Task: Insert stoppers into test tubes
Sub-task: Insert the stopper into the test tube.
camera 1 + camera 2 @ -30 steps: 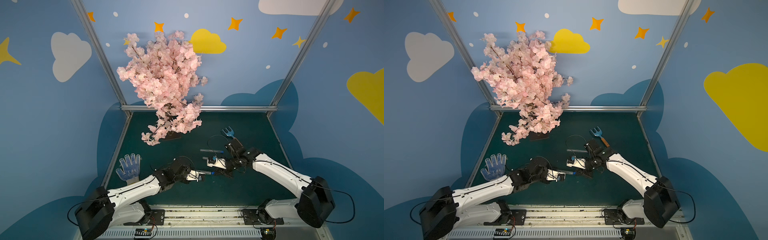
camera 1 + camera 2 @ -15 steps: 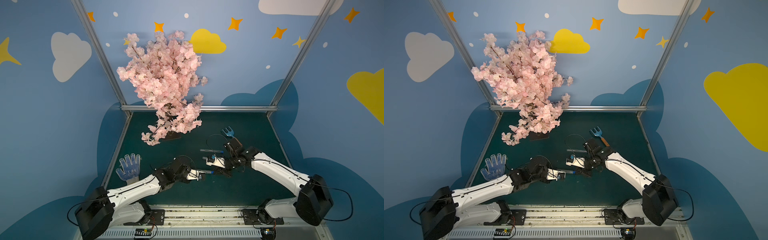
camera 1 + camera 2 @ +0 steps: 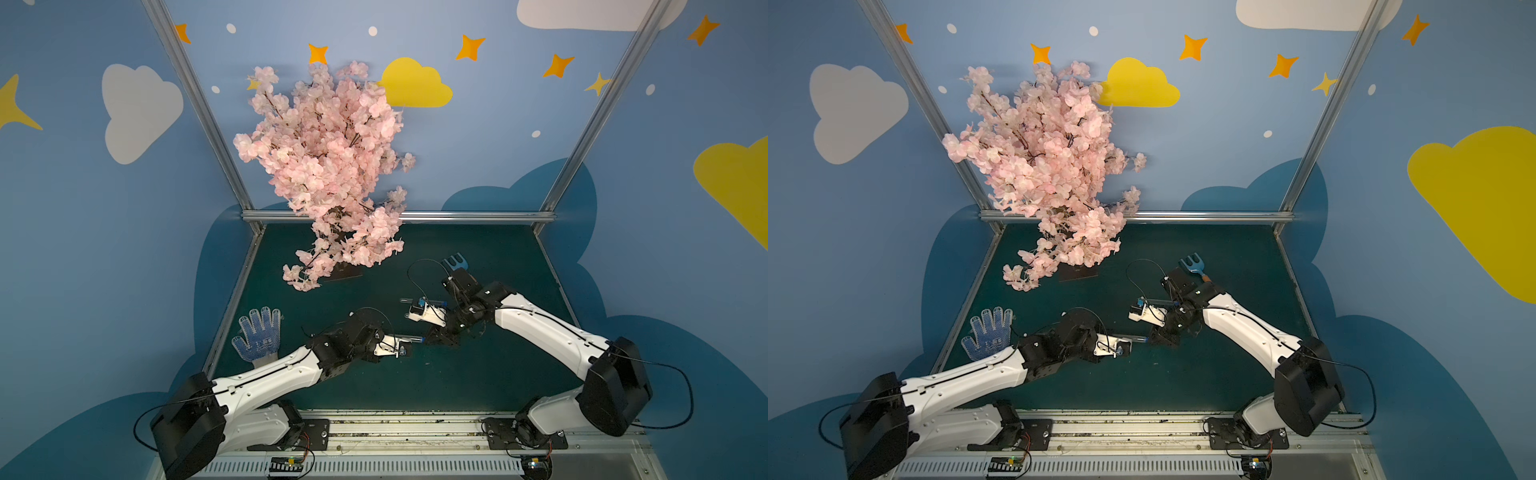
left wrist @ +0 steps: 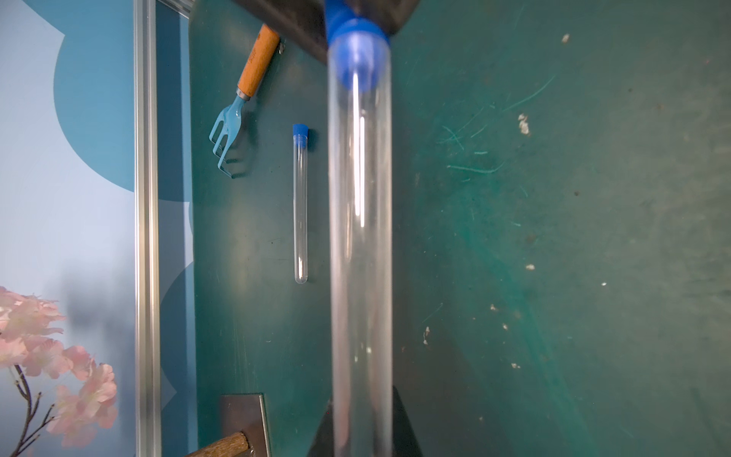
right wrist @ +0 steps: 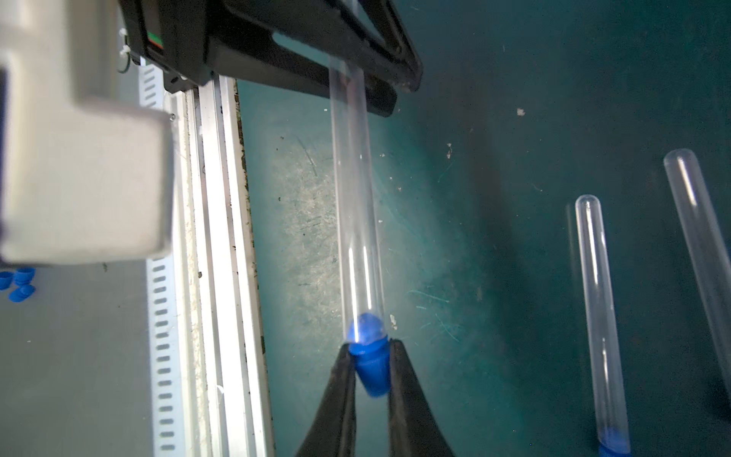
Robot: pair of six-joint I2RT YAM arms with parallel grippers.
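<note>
I should swing the tube into line with my left gripper and press it onto the stopper (image 5: 373, 373), because the blue stopper sits slanted and shallow in the tube's opening (image 5: 367, 336).
My left gripper (image 4: 360, 435) is shut on a clear test tube (image 4: 360, 237), held level above the green mat. The tube's mouth points at my right gripper (image 5: 370, 348), which is shut on a blue stopper (image 5: 370, 372). The stopper's tip sits inside the tube's mouth. In both top views the two grippers meet at mid-table, with the stopper (image 3: 420, 340) (image 3: 1144, 340) between them. A second tube (image 4: 300, 205) lies on the mat with a stopper (image 4: 300, 134) in it. In the right wrist view a third tube (image 5: 700, 237) lies beside it, its mouth out of frame.
A blue toy rake (image 3: 456, 262) lies behind the right arm. The pink blossom tree (image 3: 328, 166) stands at the back left. A dotted glove (image 3: 257, 332) lies by the mat's left edge. A few loose blue caps (image 5: 17, 283) lie beyond the front rail (image 5: 221, 277).
The right arm has shifted very slightly. Both grips look the same, but the tube has moved slightly toward the back.
</note>
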